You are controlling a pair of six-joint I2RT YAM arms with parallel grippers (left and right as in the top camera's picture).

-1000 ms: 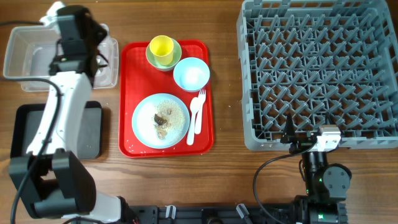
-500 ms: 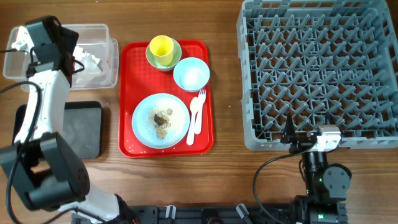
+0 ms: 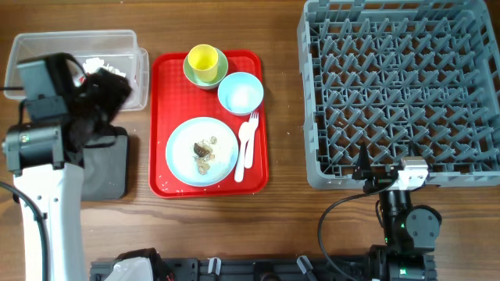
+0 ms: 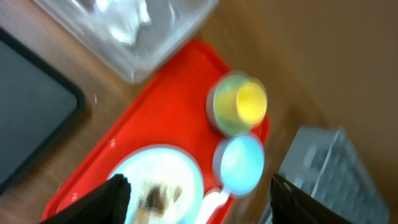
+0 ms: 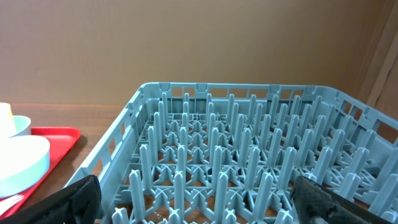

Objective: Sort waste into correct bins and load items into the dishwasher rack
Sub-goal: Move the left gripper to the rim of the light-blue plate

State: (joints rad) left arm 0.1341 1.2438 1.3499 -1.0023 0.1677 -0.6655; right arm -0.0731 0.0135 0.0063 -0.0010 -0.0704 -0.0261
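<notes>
My left gripper should keep moving to the pale blue plate point(image 3: 201, 152), toward its rim point(image 3: 236, 155) beside the spoon, and close there. It is open and the way to the plate is clear.
The crumpled white napkin point(image 3: 99, 64) lies in the clear tub point(image 3: 47, 43). My left gripper point(image 3: 108, 92) hovers open and empty at the tub's near edge, above the black tray point(image 3: 109, 176). Its blurred wrist view looks down on the pale blue plate point(image 4: 158, 180) between the fingers point(image 4: 115, 200). Brown scraps point(image 3: 205, 148) lie on that plate point(image 3: 183, 160). The yellow cup point(image 3: 203, 58) stands in the green bowl point(image 3: 219, 72), beside the blue bowl point(image 3: 241, 93). White fork and spoon point(image 3: 248, 140) lie to the plate's right. My right gripper point(image 5: 199, 208) is open, facing the grey rack point(image 5: 249, 155).
The dishes sit on a flat red tray point(image 3: 168, 94) in the middle of the wooden table. The rack point(image 3: 398, 86) fills the right side. My left arm point(image 3: 47, 203) covers part of the black tray. The right arm's base point(image 3: 406, 222) stands at the front edge.
The left gripper opened and let the napkin drop into the clear tub. It then drew back toward the front, off the tub and over the black tray. The right arm stayed still.
</notes>
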